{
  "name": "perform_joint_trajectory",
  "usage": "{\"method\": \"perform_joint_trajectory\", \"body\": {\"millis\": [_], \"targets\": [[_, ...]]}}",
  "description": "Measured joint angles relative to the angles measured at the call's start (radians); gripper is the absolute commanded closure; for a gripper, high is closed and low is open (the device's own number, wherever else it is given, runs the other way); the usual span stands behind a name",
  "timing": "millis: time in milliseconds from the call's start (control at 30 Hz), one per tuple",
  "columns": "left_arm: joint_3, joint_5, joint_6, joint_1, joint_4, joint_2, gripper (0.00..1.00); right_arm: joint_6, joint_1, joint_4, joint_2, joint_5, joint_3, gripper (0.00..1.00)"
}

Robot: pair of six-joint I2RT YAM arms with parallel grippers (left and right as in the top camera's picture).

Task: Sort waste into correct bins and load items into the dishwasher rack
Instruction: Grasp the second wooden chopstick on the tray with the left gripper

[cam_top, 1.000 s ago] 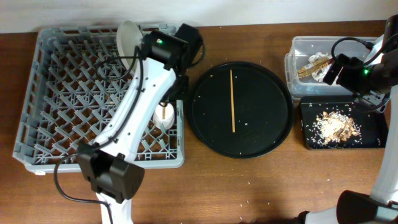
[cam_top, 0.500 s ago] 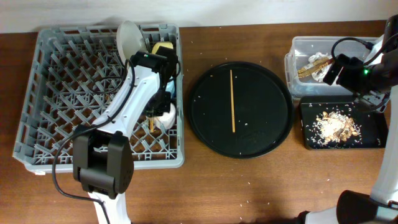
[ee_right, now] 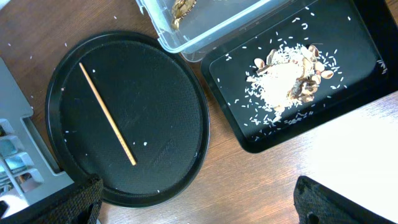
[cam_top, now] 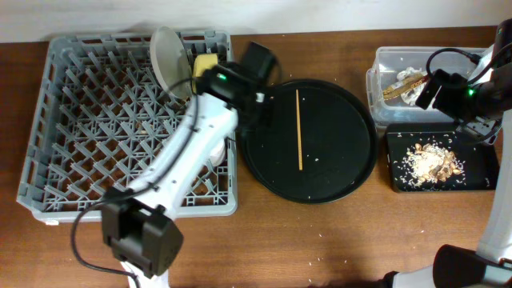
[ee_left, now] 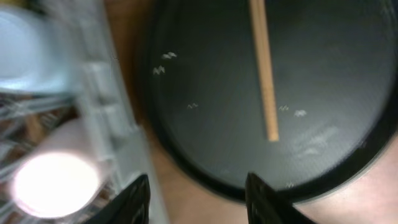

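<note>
The open fingers of my left gripper stand across the chopstick's thin width (cam_top: 299, 132), so I should continue to move them toward the chopstick's near end (cam_top: 301, 163) until they straddle it, then close them.
The grey dishwasher rack (cam_top: 72, 128) holds the white plate (cam_top: 164, 54) on edge, the yellow bowl (cam_top: 207, 62) and the pink-white cup (cam_top: 213, 150). In the left wrist view the pink-white cup (ee_left: 55, 183) and the light blue cup (ee_left: 25, 53) are blurred. My left gripper (cam_top: 250, 116) (ee_left: 199, 202) is open and empty over the gap between the rack and the round black tray (cam_top: 352, 160). One chopstick (cam_top: 299, 130) (ee_left: 263, 68) (ee_right: 107, 113) lies on that tray. My right gripper (cam_top: 448, 88) (ee_right: 199, 211) is open and empty above the bins.
The clear tub (cam_top: 384, 58) (ee_right: 205, 38) holds a gold-brown wrapper (cam_top: 402, 82) and white napkins. The shallow black rectangular tray (cam_top: 480, 182) (ee_right: 348, 112) holds beige food scraps (cam_top: 432, 162) (ee_right: 285, 78). Crumbs are scattered on the round tray and the wooden table (cam_top: 336, 240).
My left arm has swung right, from over the rack's right side to the round tray's left edge. The right arm has not moved.
</note>
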Motion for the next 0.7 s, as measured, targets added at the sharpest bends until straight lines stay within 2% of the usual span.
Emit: {"method": "perform_joint_trajectory", "body": {"millis": [133,233,400,500,700], "targets": [[0.002,-0.014,-0.115,-0.166,0.142,0.115,0.51,0.0,0.0,0.0,0.0,0.0,0.0,0.02],[0.002,-0.024,-0.178,-0.233,0.199,0.237,0.52,0.0,0.0,0.0,0.0,0.0,0.0,0.02],[0.002,-0.031,-0.211,-0.24,0.217,0.348,0.53,0.0,0.0,0.0,0.0,0.0,0.0,0.02],[0.002,-0.031,-0.221,-0.24,0.223,0.375,0.64,0.0,0.0,0.0,0.0,0.0,0.0,0.01],[0.002,-0.031,-0.235,-0.241,0.229,0.385,0.71,0.0,0.0,0.0,0.0,0.0,0.0,0.02]]}}
